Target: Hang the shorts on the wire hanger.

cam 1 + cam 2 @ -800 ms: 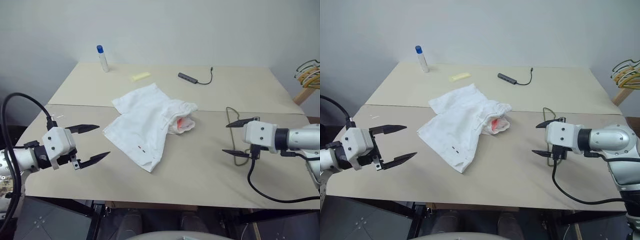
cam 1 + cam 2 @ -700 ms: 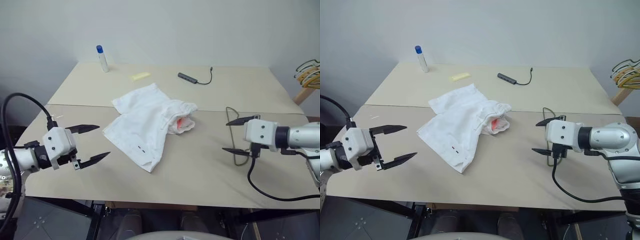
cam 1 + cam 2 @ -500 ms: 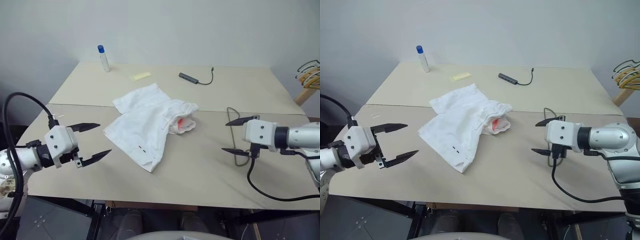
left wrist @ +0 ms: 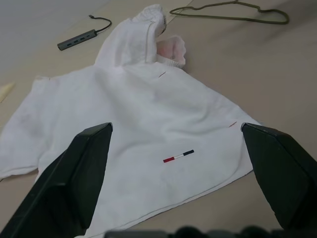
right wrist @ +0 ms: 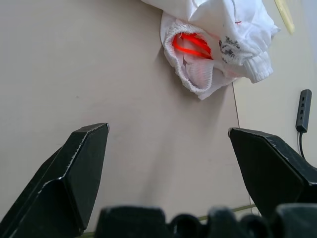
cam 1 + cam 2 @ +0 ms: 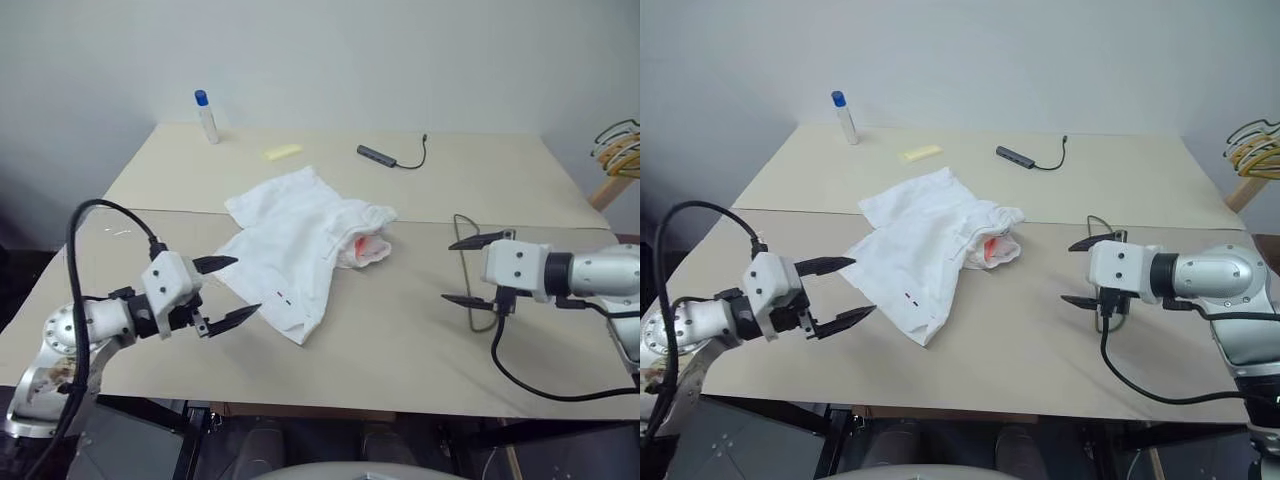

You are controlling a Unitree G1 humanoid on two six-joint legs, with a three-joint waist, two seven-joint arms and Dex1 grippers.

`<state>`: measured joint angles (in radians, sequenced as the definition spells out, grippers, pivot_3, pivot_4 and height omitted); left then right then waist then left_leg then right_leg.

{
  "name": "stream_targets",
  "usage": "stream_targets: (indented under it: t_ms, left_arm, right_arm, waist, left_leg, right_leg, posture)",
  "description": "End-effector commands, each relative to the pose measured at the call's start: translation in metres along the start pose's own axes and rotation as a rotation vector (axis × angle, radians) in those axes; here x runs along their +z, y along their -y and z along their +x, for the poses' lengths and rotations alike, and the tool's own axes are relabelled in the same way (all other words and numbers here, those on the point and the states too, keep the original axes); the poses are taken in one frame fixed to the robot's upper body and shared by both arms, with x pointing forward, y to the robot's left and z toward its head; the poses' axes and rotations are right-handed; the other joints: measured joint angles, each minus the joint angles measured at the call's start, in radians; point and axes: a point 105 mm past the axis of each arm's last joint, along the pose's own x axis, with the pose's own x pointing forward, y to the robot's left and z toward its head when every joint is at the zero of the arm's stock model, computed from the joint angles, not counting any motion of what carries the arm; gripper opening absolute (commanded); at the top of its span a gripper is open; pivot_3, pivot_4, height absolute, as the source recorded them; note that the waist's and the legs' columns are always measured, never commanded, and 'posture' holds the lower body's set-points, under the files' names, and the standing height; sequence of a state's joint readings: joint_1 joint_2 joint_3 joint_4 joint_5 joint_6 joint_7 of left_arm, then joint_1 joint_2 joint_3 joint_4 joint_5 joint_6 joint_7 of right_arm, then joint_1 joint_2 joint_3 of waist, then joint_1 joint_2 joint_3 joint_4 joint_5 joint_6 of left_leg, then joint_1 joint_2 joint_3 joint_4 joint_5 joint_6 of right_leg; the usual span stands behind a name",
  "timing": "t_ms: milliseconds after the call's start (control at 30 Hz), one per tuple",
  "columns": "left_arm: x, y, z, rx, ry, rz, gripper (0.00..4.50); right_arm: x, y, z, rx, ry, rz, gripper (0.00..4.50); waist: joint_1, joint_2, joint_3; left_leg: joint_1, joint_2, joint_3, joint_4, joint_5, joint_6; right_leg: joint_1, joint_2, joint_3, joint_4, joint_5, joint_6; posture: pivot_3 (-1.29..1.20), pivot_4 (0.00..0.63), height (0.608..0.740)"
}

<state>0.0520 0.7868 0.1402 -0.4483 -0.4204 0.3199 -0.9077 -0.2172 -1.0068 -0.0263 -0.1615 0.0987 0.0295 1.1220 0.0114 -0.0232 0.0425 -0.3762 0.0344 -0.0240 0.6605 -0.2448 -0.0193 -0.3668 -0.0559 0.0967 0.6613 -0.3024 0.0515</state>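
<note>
I expect the white shorts (image 6: 284, 250) to spread out wide and almost flat when I pull the shorts' near edge tight, because the waistband (image 6: 366, 238) is bunched up in loose folds.
The white shorts (image 6: 290, 245) lie crumpled on the middle of the table, with a small dark-and-red mark (image 4: 179, 156) near the near hem and a pinkish-red patch (image 5: 190, 44) showing inside the waistband. The olive-green wire hanger (image 4: 233, 15) lies flat to the right of the shorts, partly hidden behind my right gripper (image 6: 447, 271). That gripper is open, hovers over the hanger and holds nothing. My left gripper (image 6: 248, 286) is open too, just off the shorts' near left hem and pointing at it.
A bottle with a blue cap (image 6: 206, 117), a yellow strip (image 6: 281, 152) and a dark USB hub with its cable (image 6: 385, 156) lie at the back of the table (image 6: 400, 340). Bunched hangers on a wooden rack (image 6: 618, 150) stand at the right edge.
My left gripper has moved right, from the table's left edge up to the shorts' near hem. The right gripper has stayed over the hanger.
</note>
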Motion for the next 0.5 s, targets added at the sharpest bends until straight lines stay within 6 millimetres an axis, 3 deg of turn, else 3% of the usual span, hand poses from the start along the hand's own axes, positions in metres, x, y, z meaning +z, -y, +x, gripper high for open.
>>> stream_targets:
  t_ms: [33, 200, 333, 500]
  left_arm:
    - [0.005, 0.011, 0.009, -0.041, -0.005, -0.018, 4.5]
    - [-0.007, 0.035, 0.029, -0.104, -0.073, -0.149, 4.5]
    - [-0.011, 0.049, 0.041, -0.16, -0.097, -0.128, 4.5]
    - [-0.022, 0.05, 0.06, -0.141, -0.166, -0.018, 4.5]
  right_arm:
    - [0.007, 0.009, -0.007, -0.045, 0.003, -0.037, 4.49]
    - [0.003, 0.008, -0.011, -0.048, -0.014, -0.032, 4.49]
    - [0.004, 0.01, -0.008, -0.067, -0.006, -0.028, 4.49]
    - [0.007, 0.011, -0.005, -0.077, 0.007, -0.03, 4.49]
  waist:
    - [-0.001, 0.0, 0.0]
    - [-0.003, 0.0, 0.0]
    - [-0.006, 0.0, 0.0]
    - [-0.006, 0.0, 0.0]
  left_leg:
    - [0.0, 0.0, 0.0, 0.0, 0.0, 0.0]
    - [0.0, 0.0, 0.0, 0.0, 0.0, 0.0]
    - [0.0, 0.0, 0.0, 0.0, 0.0, 0.0]
    - [0.001, 0.0, 0.0, 0.0, 0.0, 0.0]
  right_leg:
    - [0.0, 0.0, 0.0, 0.0, 0.0, 0.0]
    - [0.0, 0.0, 0.0, 0.0, 0.0, 0.0]
    - [0.0, 0.0, 0.0, 0.0, 0.0, 0.0]
    - [0.001, 0.0, 0.0, 0.0, 0.0, 0.0]
  posture:
    - [0.03, 0.0, 0.74]
    - [0.02, 0.0, 0.74]
    - [0.02, 0.0, 0.74]
    - [0.02, 0.0, 0.74]
